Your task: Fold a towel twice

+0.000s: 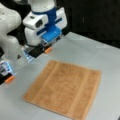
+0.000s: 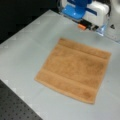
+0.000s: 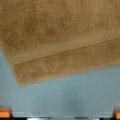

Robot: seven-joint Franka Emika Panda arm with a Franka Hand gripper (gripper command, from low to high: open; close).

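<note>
My gripper will carry the towel across by its edge (image 1: 97,76). The edge will fold over while the other half stays in place, because the towel lies flat in a thin layer (image 1: 62,88).
The orange-brown towel (image 1: 65,87) lies flat and unfolded in a single layer on the grey table (image 1: 82,50), with paler stripe bands near two opposite edges. It shows in both front views (image 2: 73,66), and the wrist view has one corner and a stripe band of the towel (image 3: 60,32). My gripper (image 1: 50,42) hangs above bare table just beyond the towel's edge, not touching it. It is open, its orange fingertips (image 3: 5,112) set wide apart with nothing between them. In a front view the gripper (image 2: 91,27) sits at the top right.
The table's edge runs along the left in a front view, with a dark perforated board (image 2: 15,105) below it. The white arm body (image 1: 7,30) stands at a front view's left. Bare grey table (image 2: 30,45) surrounds the towel.
</note>
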